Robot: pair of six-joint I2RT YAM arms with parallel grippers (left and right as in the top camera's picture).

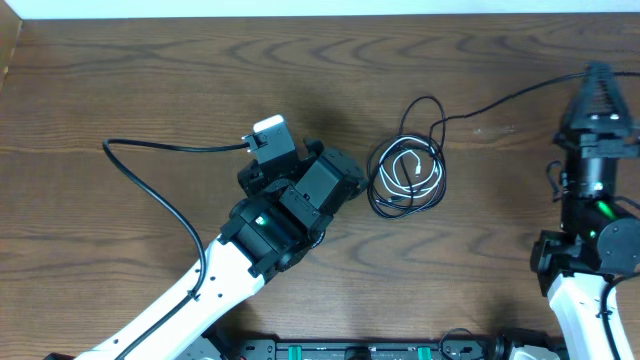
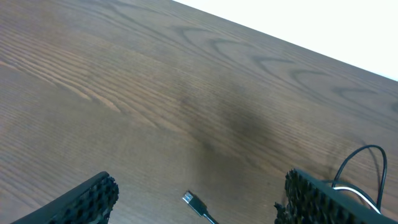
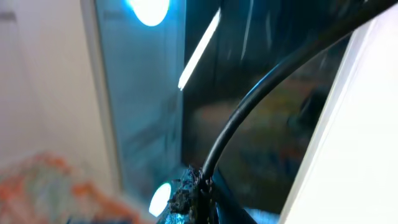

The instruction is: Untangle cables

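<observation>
The black piece of cable (image 1: 512, 96) comes out of the coil clear of the white cable. My right gripper should go on pulling it over the open wood (image 1: 630, 100) until it is straight, then let go.
The black cable (image 1: 436, 107) lies in loops mid-table, coiled around the shorter white cable (image 1: 405, 170). One black strand runs right to my right gripper (image 1: 598, 78), which is shut on it at the far right. The right wrist view shows its closed fingertips (image 3: 198, 186) pinching the black cable (image 3: 261, 93). My left gripper (image 1: 335, 178) sits just left of the pile. In the left wrist view its fingers (image 2: 200, 186) are open, with the black cable's small USB plug (image 2: 194, 202) lying on the table between them. Black loop (image 2: 367, 163) and white cable (image 2: 349, 188) show beside the right finger.
The brown wooden table (image 1: 150, 80) stretches left and back. The left arm's own thick black wire (image 1: 150, 190) curves over the table at the left. The table's far edge meets a white surface (image 2: 348, 31).
</observation>
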